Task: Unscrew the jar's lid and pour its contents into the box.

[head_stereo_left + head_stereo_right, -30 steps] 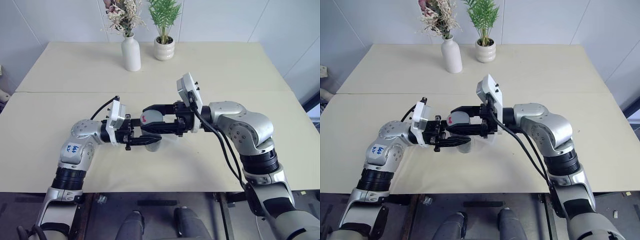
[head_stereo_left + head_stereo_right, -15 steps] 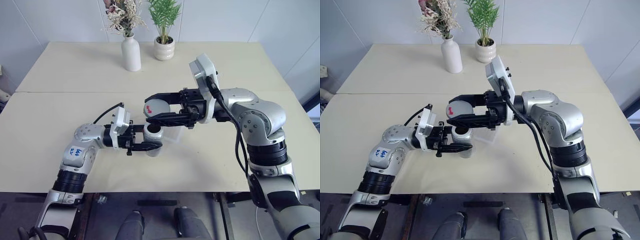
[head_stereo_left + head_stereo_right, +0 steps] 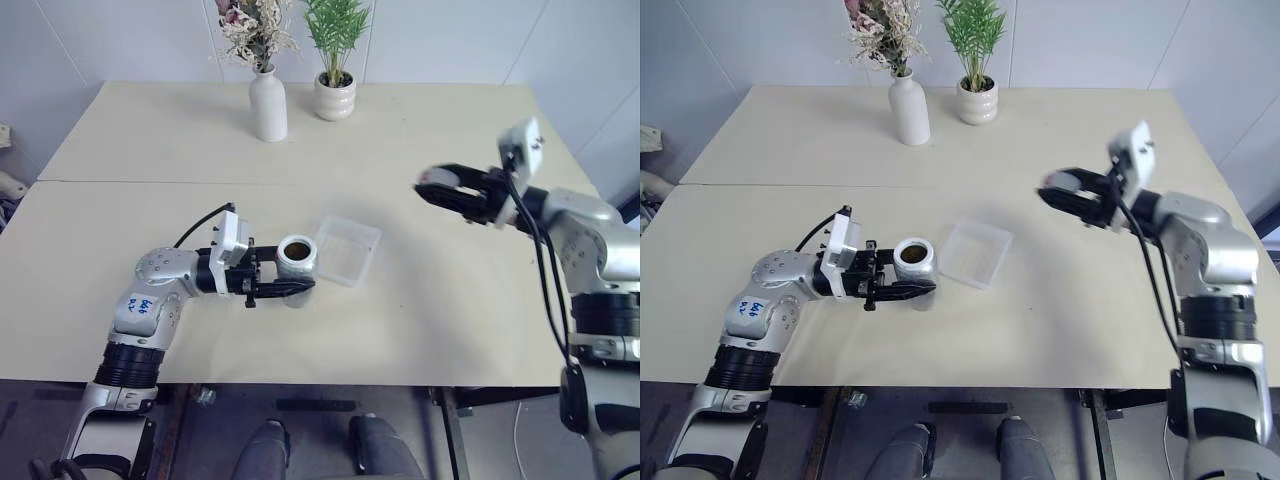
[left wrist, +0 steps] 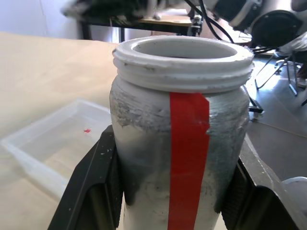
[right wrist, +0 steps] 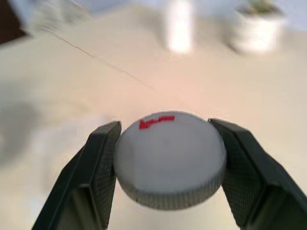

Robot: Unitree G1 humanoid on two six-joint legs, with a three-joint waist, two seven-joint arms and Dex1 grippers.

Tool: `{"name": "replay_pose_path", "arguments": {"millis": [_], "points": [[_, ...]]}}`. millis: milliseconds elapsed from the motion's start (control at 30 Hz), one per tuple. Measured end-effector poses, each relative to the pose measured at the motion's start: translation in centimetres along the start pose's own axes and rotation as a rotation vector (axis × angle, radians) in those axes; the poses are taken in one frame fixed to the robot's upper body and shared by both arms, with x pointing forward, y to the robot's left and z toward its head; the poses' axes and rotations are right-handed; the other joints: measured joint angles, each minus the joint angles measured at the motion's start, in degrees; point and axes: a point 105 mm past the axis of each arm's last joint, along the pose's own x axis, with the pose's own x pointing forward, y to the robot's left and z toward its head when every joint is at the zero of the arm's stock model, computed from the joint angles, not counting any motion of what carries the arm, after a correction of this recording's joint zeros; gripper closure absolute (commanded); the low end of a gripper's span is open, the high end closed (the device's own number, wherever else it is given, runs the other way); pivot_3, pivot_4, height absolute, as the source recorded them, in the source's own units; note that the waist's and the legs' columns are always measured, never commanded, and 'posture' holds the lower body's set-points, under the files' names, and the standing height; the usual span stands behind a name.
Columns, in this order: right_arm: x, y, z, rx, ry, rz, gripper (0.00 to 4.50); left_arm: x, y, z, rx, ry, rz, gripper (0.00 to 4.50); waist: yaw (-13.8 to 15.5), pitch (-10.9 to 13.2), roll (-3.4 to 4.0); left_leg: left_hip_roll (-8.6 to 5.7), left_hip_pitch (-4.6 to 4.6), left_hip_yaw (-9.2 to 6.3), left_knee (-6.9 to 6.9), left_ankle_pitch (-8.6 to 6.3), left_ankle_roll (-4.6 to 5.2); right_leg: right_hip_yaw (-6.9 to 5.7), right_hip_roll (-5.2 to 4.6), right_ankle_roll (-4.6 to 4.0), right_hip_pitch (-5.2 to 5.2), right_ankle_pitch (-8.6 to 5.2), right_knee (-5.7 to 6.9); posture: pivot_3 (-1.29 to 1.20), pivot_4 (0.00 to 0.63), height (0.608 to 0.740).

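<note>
I should keep moving my right gripper down to the open tabletop (image 3: 484, 264) and let go of the grey lid (image 3: 440, 177) there, as it is far from the jar and the box.
The jar (image 3: 297, 264) is held upright and uncapped above the near table, a red stripe down its side (image 4: 188, 158). My left gripper (image 3: 300, 280) is shut on its body, one finger on each side. Brown contents (image 3: 910, 254) show through its open mouth. The clear box (image 3: 348, 250) lies flat just right of the jar, apart from it. Far to the right and above the table, my right gripper (image 3: 432, 188) is shut on the grey lid (image 5: 170, 158), which has a red mark on top.
A white vase (image 3: 268, 105) with dried flowers and a white plant pot (image 3: 335, 97) stand at the back of the far table. A seam (image 3: 120, 182) runs across between the two tables.
My right gripper has swung away to the right, carrying the lid off from above the jar. The left gripper and the jar have stayed about where they were.
</note>
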Motion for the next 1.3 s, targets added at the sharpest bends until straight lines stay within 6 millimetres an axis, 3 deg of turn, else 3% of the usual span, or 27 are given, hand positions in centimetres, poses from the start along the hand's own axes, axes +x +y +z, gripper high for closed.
{"name": "replay_pose_path", "arguments": {"millis": [167,267,533,667,733,867,1033,1167,1300], "points": [[-2.6,-4.2,-5.6,-0.016,0.091,-0.269,1.91,0.1,0.3,0.3,0.008,-0.003,0.010,2.37,-0.34,0.00,0.00,-0.03,0.13,0.03,0.02,0.01,-0.02,0.03,0.12,-0.01,0.03,0.00,0.15,0.00,0.150,0.740],[-3.8,-5.2,-9.5,-0.008,0.158,-0.373,1.91,0.2,0.4,0.5,0.015,-0.005,0.013,2.37,-0.71,0.00,0.00,-0.04,0.17,0.15,0.03,0.06,0.01,0.17,0.11,0.06,0.04,0.04,0.19,0.00,0.150,0.740],[-3.7,-4.8,-10.5,-0.016,0.118,-0.391,1.91,0.2,0.5,0.5,0.016,-0.007,0.013,2.37,-1.38,0.01,0.02,-0.03,0.69,0.21,0.01,0.14,0.02,0.29,0.17,0.13,0.55,0.12,0.17,0.00,0.150,0.740],[-3.3,-3.9,-10.5,0.035,0.093,-0.341,0.61,0.2,0.5,0.5,0.016,-0.007,0.014,2.37,-1.44,0.01,0.02,-0.01,0.73,0.21,0.01,0.16,0.00,0.30,0.21,0.12,0.57,0.15,0.17,0.00,0.150,0.740],[-3.2,-3.4,-10.2,0.047,0.080,-0.313,0.04,0.2,0.5,0.5,0.016,-0.008,0.015,2.37,-1.40,0.01,0.03,0.02,0.72,0.20,0.00,0.16,0.00,0.30,0.19,0.12,0.57,0.15,0.17,0.00,0.150,0.740],[-3.3,-2.8,-8.5,0.060,0.020,-0.266,0.04,0.0,0.7,0.7,0.026,-0.013,0.027,2.37,-1.35,0.01,0.03,0.04,0.71,0.20,0.00,0.16,0.00,0.31,0.15,0.14,0.56,0.16,0.14,0.00,0.150,0.740],[-3.6,-1.0,-4.3,-0.019,-0.027,-0.129,0.04,-0.7,1.6,0.9,0.043,-0.020,0.079,2.37,-1.27,0.04,0.06,0.04,0.69,0.17,0.00,0.17,0.00,0.29,0.15,0.14,0.55,0.16,0.13,0.00,0.150,0.740],[-3.3,3.2,-0.1,-0.106,-0.018,0.119,0.04,-1.2,2.8,2.1,0.111,0.000,0.116,2.37,-1.30,0.05,0.09,0.04,0.67,0.15,-0.02,0.16,0.00,0.27,0.17,0.14,0.54,0.16,0.10,0.00,0.150,0.740],[-2.3,7.8,2.9,-0.216,0.010,0.366,0.04,-1.8,4.7,2.6,0.174,0.034,0.189,2.37,-1.20,0.06,0.10,0.01,0.64,0.11,-0.02,0.18,0.00,0.22,0.15,0.14,0.52,0.17,0.07,0.00,0.150,0.740]]}}
